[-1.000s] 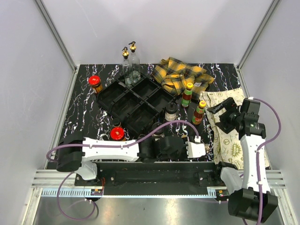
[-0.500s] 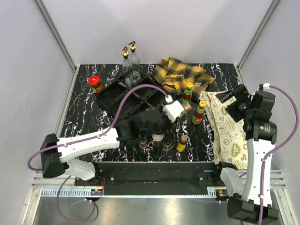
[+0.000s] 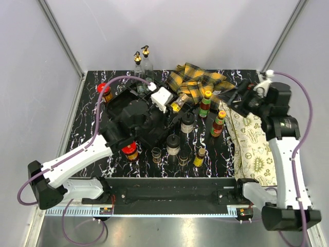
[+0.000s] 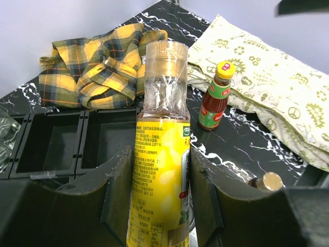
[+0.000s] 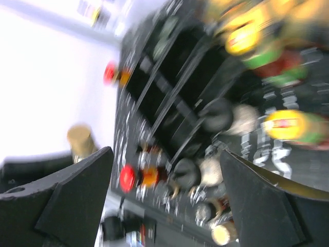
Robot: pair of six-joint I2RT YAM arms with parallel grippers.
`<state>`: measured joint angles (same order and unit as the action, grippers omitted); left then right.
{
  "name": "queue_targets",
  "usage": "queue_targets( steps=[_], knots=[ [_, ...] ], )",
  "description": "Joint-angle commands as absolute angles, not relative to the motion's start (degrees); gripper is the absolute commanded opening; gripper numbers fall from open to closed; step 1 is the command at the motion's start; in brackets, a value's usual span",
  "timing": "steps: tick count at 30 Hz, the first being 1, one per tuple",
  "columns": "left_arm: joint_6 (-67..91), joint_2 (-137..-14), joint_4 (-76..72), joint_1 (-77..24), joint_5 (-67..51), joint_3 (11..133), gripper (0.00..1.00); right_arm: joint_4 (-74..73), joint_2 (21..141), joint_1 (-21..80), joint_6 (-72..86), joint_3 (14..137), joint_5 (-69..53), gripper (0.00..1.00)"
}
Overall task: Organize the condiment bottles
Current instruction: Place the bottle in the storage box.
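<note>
The gold cap sticking out free [image 3: 183, 97] of my left gripper means my right gripper should now go toward the yellow-labelled bottle and close around its cap [image 4: 167, 50].
My left gripper [image 3: 174, 105] is shut on a yellow-labelled bottle [image 3: 179, 102] with a clear gold cap and holds it tilted above the black tray's [image 3: 119, 107] right side. In the left wrist view the bottle [image 4: 160, 154] stands between my fingers [image 4: 118, 190]. My right gripper [image 3: 238, 95] is open and empty, above the right side of the table; its view is blurred. Two gold-spouted glass bottles [image 3: 142, 66] stand behind the tray. Red-lidded jars [image 3: 104, 90] [image 3: 129, 150], yellow-capped sauce bottles [image 3: 205, 101] [image 3: 219, 122], black-capped shakers [image 3: 187, 121] [image 3: 173, 144] and small bottles [image 3: 199, 156] stand on the table.
A yellow plaid cloth [image 3: 198, 81] lies at the back right, by the tray's corner. A patterned cream cloth [image 3: 255, 146] covers the right side. The tray's compartments [image 4: 51, 146] show empty in the left wrist view. Grey walls close in the table.
My left arm has swung from the near edge back and left and now holds the bottle over the tray. My right gripper has moved back and turned left.
</note>
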<state>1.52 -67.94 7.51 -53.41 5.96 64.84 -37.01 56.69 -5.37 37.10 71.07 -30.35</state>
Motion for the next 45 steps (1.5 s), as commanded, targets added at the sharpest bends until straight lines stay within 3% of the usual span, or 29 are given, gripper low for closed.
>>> queue_targets(
  steps=[1, 4, 11, 20, 27, 32, 41, 45],
  knots=[
    [3.7, -63.8, 5.8, -50.9, 1.1, 65.5, 0.0, -31.8, 60.7, 7.3, 35.2, 75.0, -28.1, 0.95],
    [3.2, -63.4, 7.2, -49.7, 0.3, 65.1, 0.0, -28.4, 64.4, 11.4, 35.0, 76.2, -28.1, 1.0],
    [3.9, -62.7, 8.0, -47.3, -3.8, 62.7, 0.0, -22.2, 75.1, 20.3, 31.5, 82.2, -33.0, 1.0],
    [3.5, -63.2, 8.0, -46.5, -5.8, 62.1, 0.0, -19.0, 81.6, 22.5, 31.2, 83.8, -39.5, 1.0],
    [2.4, -63.6, 8.0, -46.2, -5.9, 62.2, 0.0, -16.8, 83.3, 23.9, 32.9, 82.3, -43.0, 0.93],
    [2.2, -63.5, 8.0, -46.1, -4.5, 61.8, 0.0, -16.1, 84.0, 24.4, 34.0, 81.9, -45.7, 0.79],
    [1.3, -62.9, 7.8, -46.1, -3.1, 61.4, 0.0, -16.2, 82.6, 25.7, 33.5, 77.8, -46.8, 0.73],
    [1.2, -62.6, 7.9, -46.1, -2.3, 61.3, 0.0, -16.3, 81.8, 25.8, 33.4, 76.2, -46.1, 0.63]
  ],
)
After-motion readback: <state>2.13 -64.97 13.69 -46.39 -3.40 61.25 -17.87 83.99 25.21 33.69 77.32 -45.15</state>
